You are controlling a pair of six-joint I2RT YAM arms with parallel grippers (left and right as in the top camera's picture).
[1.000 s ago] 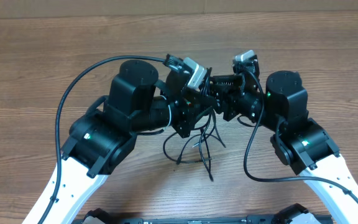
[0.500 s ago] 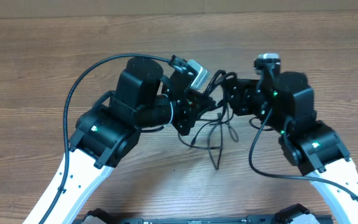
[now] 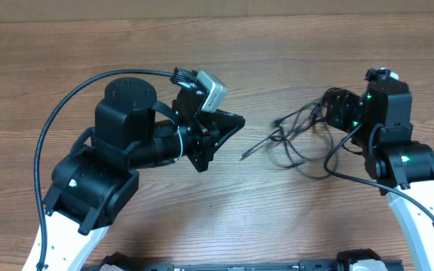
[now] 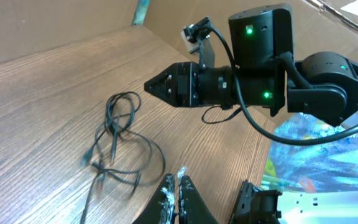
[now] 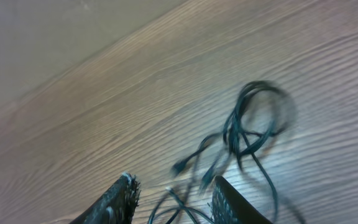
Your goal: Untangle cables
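Observation:
The robot's right gripper should first lift the loops and bring them across to the left gripper, because the cables' looped end (image 3: pixel 324 104) lies far from the left gripper.
The cables (image 3: pixel 292 139) are thin black cords in loose loops with small plug ends, lying on the wooden table right of centre. In the left wrist view the cables (image 4: pixel 114 143) lie flat, partly blurred. My left gripper (image 3: pixel 237 123) is shut with nothing in it and points right, a short way left of the nearest plug; its tips (image 4: pixel 178 182) press together. My right gripper (image 3: pixel 328 111) hovers over the bundle's right end, open. Blurred strands of the cables (image 5: pixel 247 124) run under and between its spread fingers (image 5: pixel 127 194), not pinched. The left wrist view shows the right gripper (image 4: pixel 149 87) just above the loops.
Thick black arm cables (image 3: pixel 330 162) arc over the left arm (image 3: pixel 66 128) and hang beside the right arm. A cardboard wall (image 4: pixel 42 25) stands behind the table. A colourful sheet (image 4: pixel 316 149) lies past the table's edge.
The two arms have pulled apart, left arm leftward and right arm rightward. The cable bundle shifted from between them to the right and spread out. My left gripper is clear of the cables.

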